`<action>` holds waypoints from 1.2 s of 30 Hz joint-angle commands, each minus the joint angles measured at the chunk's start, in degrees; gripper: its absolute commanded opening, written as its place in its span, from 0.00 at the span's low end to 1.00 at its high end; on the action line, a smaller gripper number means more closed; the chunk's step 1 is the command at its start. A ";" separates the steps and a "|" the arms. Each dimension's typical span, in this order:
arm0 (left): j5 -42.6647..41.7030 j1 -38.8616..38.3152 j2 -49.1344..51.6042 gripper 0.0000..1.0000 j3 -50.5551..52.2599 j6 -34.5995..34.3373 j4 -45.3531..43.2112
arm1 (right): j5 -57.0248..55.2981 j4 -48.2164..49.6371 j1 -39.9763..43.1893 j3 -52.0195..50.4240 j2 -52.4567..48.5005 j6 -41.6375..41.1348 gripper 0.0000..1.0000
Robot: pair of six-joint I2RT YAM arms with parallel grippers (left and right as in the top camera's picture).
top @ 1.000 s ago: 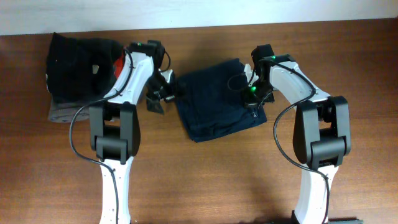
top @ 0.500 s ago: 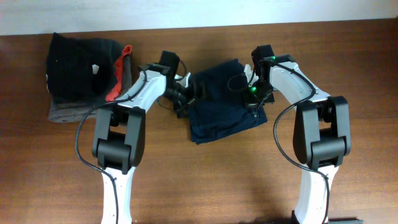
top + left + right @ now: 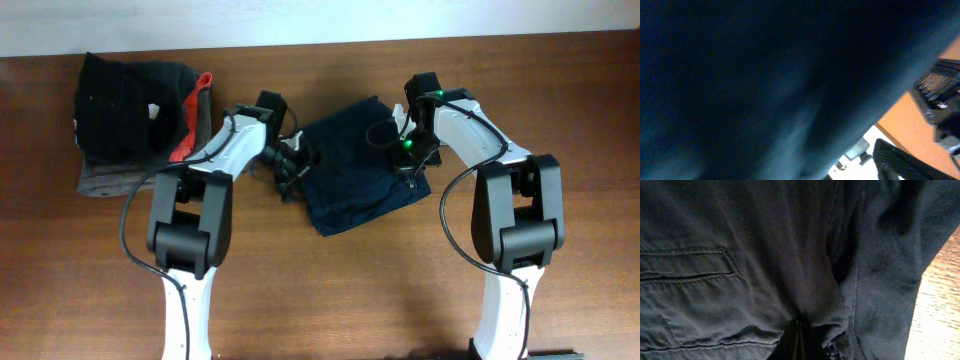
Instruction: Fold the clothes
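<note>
My right gripper holds the garment still while my left gripper should pull the garment's pile-side edge point(image 3: 312, 188) back toward the pile, because the navy garment's near edge point(image 3: 372, 216) is at a slant.
A navy folded garment point(image 3: 352, 170) lies at the table's middle. My left gripper point(image 3: 290, 160) is at its left edge. The left wrist view is filled by blurred navy cloth point(image 3: 740, 75) close to the lens, so its fingers are hidden. My right gripper point(image 3: 405, 155) rests on the garment's right part. In the right wrist view its fingertips point(image 3: 799, 330) are shut on a puckered fold of the navy cloth point(image 3: 740, 280), beside a welt pocket seam.
A pile of clothes sits at the far left: a black garment point(image 3: 125, 100) on top, a red one point(image 3: 192, 125) at its right, a grey one point(image 3: 100, 182) beneath. Bare wooden table point(image 3: 400, 290) extends in front.
My left gripper moved right from beside the pile to the navy garment's left edge, then eased slightly back. The garment's lower edge shifted a little. The right arm held still.
</note>
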State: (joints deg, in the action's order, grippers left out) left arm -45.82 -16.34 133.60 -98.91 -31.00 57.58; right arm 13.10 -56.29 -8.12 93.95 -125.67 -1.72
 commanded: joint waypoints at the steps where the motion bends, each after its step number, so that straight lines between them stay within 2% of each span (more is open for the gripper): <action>1: 17.20 3.54 0.92 0.98 3.26 2.60 3.08 | -0.74 -0.68 -0.13 -2.51 -2.16 -0.70 0.04; 9: 14.08 0.07 0.46 0.99 7.26 2.51 3.72 | -0.92 -0.66 -0.11 -2.51 -2.16 -0.70 0.04; 14: 9.46 -3.39 0.46 0.99 12.31 0.20 -5.14 | -0.92 -0.63 -0.13 -2.51 -2.16 -0.70 0.04; 21: 8.94 -2.62 0.46 0.97 13.68 -3.30 -6.93 | -0.92 -0.70 -0.13 -2.51 -2.16 -0.68 0.04; 25: 9.18 -1.40 0.46 0.97 14.21 -4.39 -13.29 | -0.92 -0.63 -0.11 -2.51 -2.16 -0.68 0.04; 27: 9.60 -0.83 0.46 0.91 14.19 -4.39 -17.88 | -0.92 -0.61 -0.13 -2.51 -2.16 -0.70 0.04; 29: 10.67 -0.85 0.46 0.82 14.19 -4.39 -21.22 | -0.92 -0.63 -0.13 -2.51 -2.16 -0.68 0.04; 33: 15.87 -0.59 0.46 0.79 14.19 -5.88 -23.08 | -0.92 -0.76 -0.13 -2.51 -2.16 -0.68 0.04; 36: 16.79 0.87 0.46 0.78 14.19 -5.90 -23.10 | -0.94 -0.94 -0.13 -2.51 -2.16 -0.68 0.04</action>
State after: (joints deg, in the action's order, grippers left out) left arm -47.55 -17.56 128.40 -87.11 -38.20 35.57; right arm 13.32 -56.36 -8.08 93.89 -125.67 -1.78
